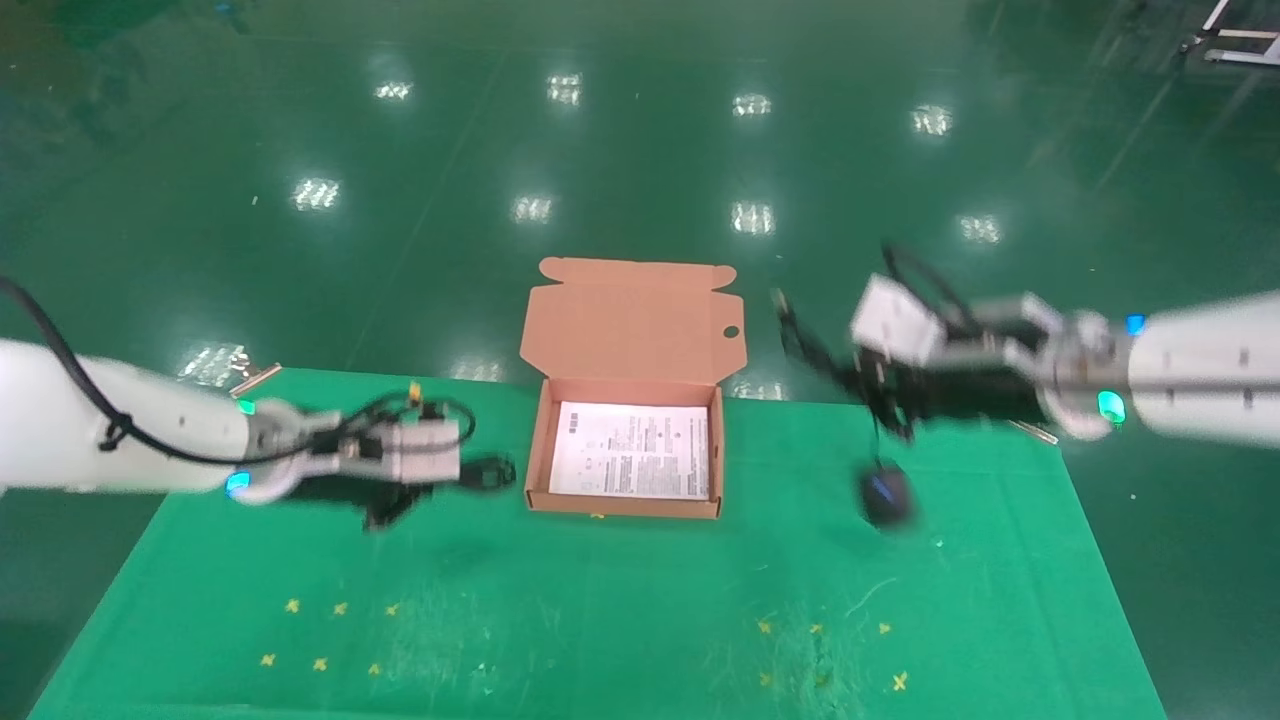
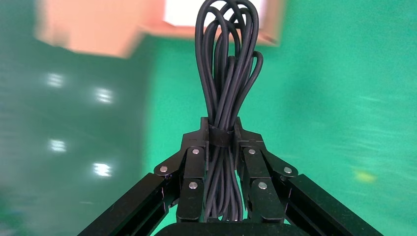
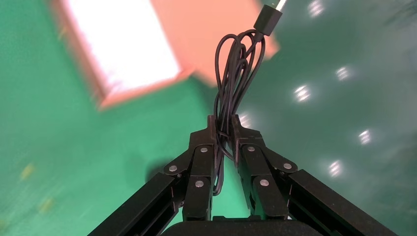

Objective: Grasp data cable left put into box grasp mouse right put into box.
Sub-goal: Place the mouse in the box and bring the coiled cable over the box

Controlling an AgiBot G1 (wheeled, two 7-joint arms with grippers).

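The robot's left gripper should move back until the right gripper puts the mouse inside, because the data cable and the dangling mouse point(image 1: 885, 497) would crowd over the box point(image 1: 630, 451).
The salmon-orange box point(image 1: 535, 450) lies open in the middle of the green table, with its flap lid point(image 1: 635, 320) standing up at the back. My left gripper point(image 1: 468, 470) is just left of the box, above the table, and is shut on the data cable point(image 1: 492, 472). In the left wrist view the gripper point(image 2: 222, 130) clamps the black bundle point(image 2: 223, 69) at its band. My right gripper point(image 1: 880, 390) is raised to the right of the box and is shut on the mouse's cord point(image 3: 235, 78). The mouse point(image 1: 887, 495) dangles below it, and the USB tip point(image 3: 268, 19) sticks out beyond the fingers.
A white printed sheet point(image 1: 632, 450) covers the box floor. Yellow cross marks point(image 1: 330, 630) dot the front of the mat on both sides. A small metal piece point(image 1: 255, 378) sits at the table's back left corner. Glossy green floor lies beyond the table.
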